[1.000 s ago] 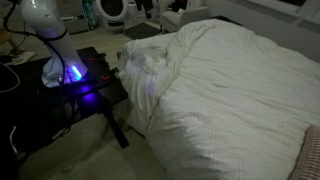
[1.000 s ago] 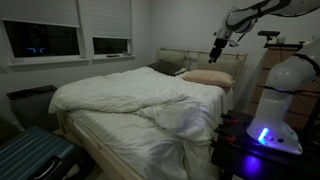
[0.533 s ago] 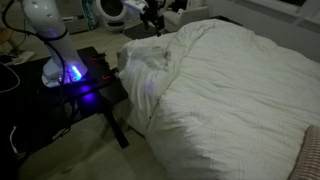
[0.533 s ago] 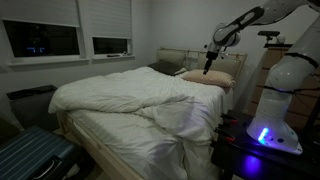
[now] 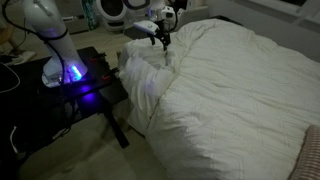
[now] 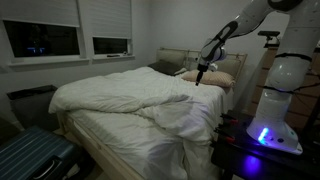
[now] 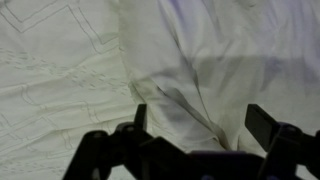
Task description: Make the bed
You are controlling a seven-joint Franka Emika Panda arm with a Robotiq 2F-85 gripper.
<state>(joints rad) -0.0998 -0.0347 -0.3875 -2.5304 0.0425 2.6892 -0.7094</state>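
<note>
I continue to lower my gripper until the ends of my fingers reach the folded fabric (image 7: pixel 205 126) and then close it, because the duvet's crease (image 7: pixel 183 98) runs through the gap between my open fingers.
The bed (image 5: pixel 240 90) is very large, with a white, wrinkled, faintly ribbed duvet (image 6: pixel 120 95) bunched into a fold near one edge. It fills much of both exterior views. My gripper (image 5: pixel 162 40) hangs just above the folded-back duvet edge; it also shows in an exterior view (image 6: pixel 199 81) above the bed near the pillows. In the wrist view my gripper (image 7: pixel 200 120) is open, its two dark fingers spread over a crease of the duvet (image 7: pixel 180 70), with nothing between them.
A small black table (image 5: pixel 85 85) with a blue light and my white base (image 5: pixel 55 45) stand beside the bed. Pillows (image 6: pixel 210 77) lie at the headboard. A dark suitcase (image 6: pixel 30 155) stands at the bed's foot. Windows (image 6: pixel 45 40) are behind.
My gripper has come down and moved in over the bed, from high up near the edge of view to just above the folded duvet edge. The duvet has not moved.
</note>
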